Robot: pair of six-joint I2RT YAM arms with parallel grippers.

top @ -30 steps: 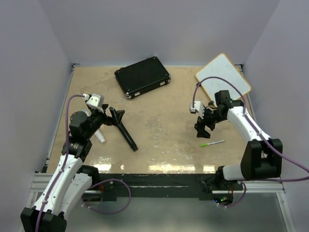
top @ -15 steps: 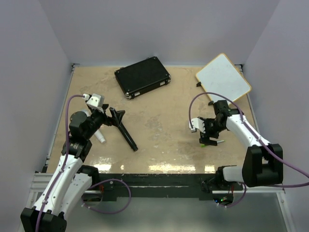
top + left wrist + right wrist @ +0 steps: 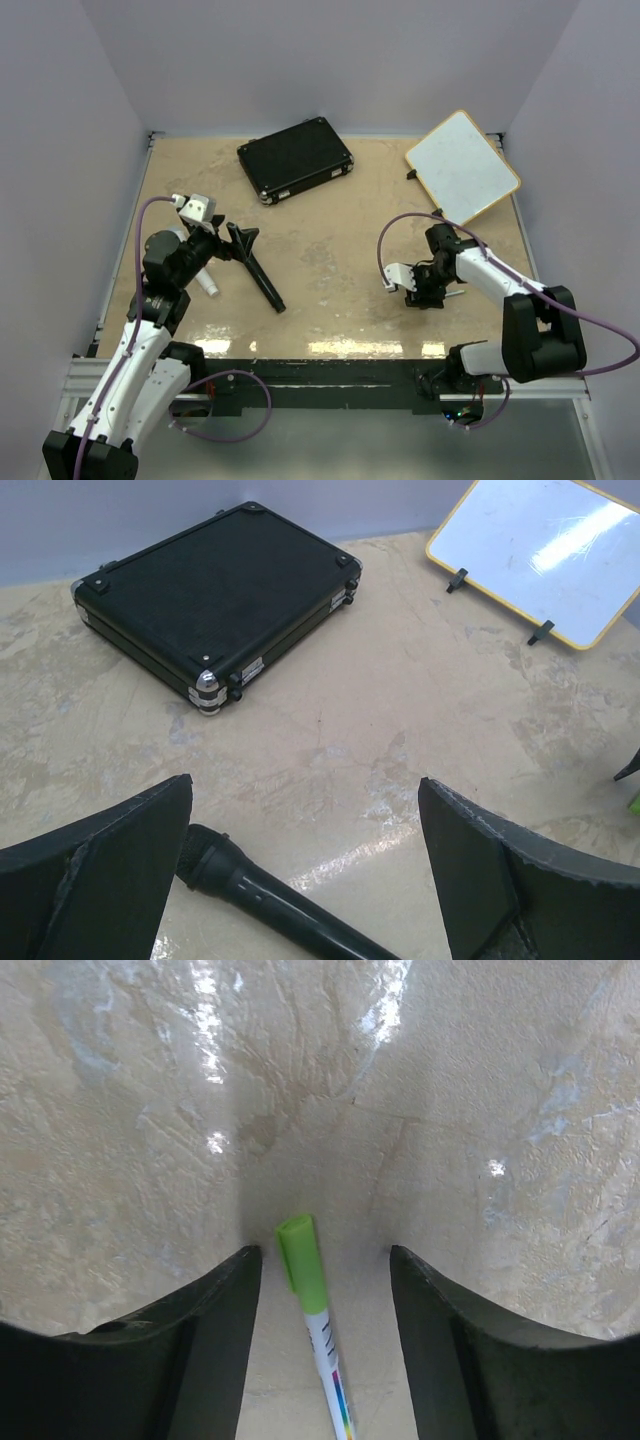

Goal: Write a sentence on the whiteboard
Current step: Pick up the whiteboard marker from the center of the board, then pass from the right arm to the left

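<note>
The marker's green cap (image 3: 303,1263) sits between my right fingers, so my right gripper should lift the marker and my left gripper should take the white body (image 3: 325,1353) before writing.
The whiteboard (image 3: 462,165) stands tilted on black feet at the far right, white with an orange-yellow rim. It also shows in the left wrist view (image 3: 540,550). I see no green sentence on its face. A marker (image 3: 305,1280) with a green cap and white body lies on the table. My right gripper (image 3: 425,292) is open and low over it. In the right wrist view the right gripper (image 3: 322,1252) has one finger on each side of the cap, not touching it. My left gripper (image 3: 243,236) is open and empty, held above the table at the left (image 3: 305,782).
A black case (image 3: 295,158) lies at the far middle and shows in the left wrist view (image 3: 215,600). A black microphone (image 3: 265,282) lies under the left gripper (image 3: 270,900). A small white tube (image 3: 207,281) lies by the left arm. Walls close three sides.
My right gripper has moved from beside the whiteboard toward the near edge and come down over the marker, which now lies between its fingers. The left arm has not moved.
</note>
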